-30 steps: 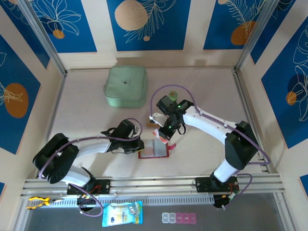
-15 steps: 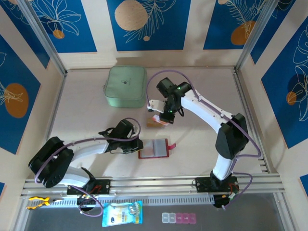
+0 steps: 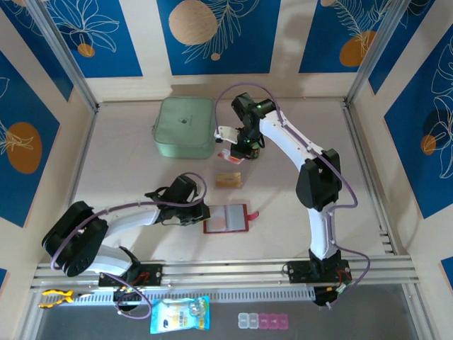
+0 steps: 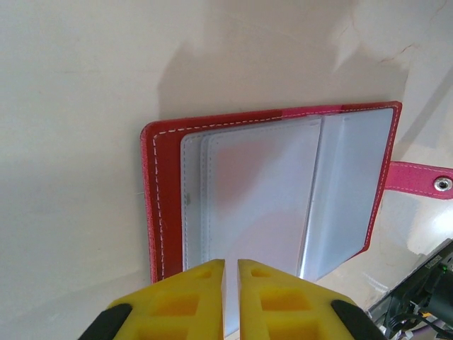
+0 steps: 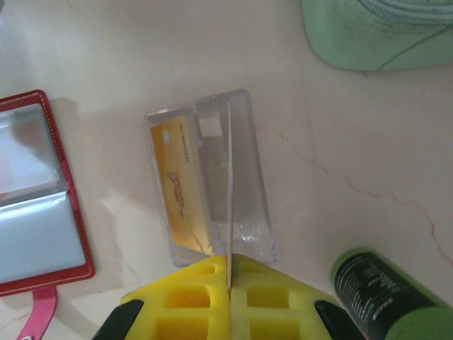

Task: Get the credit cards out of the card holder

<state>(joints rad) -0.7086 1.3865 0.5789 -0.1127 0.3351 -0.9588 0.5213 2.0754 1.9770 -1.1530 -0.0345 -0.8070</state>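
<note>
The thin credit card (image 5: 230,177) is hanging edge-on above the clear box's empty slot (image 5: 245,180), so my right gripper should keep going down until the card is inside and then let go.
The red card holder (image 3: 226,218) lies open on the table, its pale clear pockets (image 4: 283,198) facing up and its strap tab (image 4: 421,180) out to the right. My left gripper (image 4: 231,262) is shut with a thin slit between its yellow fingers, its tips over the holder's near edge (image 3: 202,214). My right gripper (image 3: 236,154) is shut on a thin credit card (image 5: 229,177), seen edge-on, red and pale from above (image 3: 232,157). Below it orange-tan cards lie in a clear, rigid plastic box (image 3: 228,179).
The mint-green square case (image 3: 185,126) sits at the back left, close to my right gripper. A dark green bottle (image 5: 382,297) lies just right of the right gripper. The holder (image 5: 35,198) is a short way in front of the orange-tan cards.
My right gripper has lifted away from the holder toward the back, carrying the thin card past the orange-tan cards. The left arm and the holder have stayed put.
</note>
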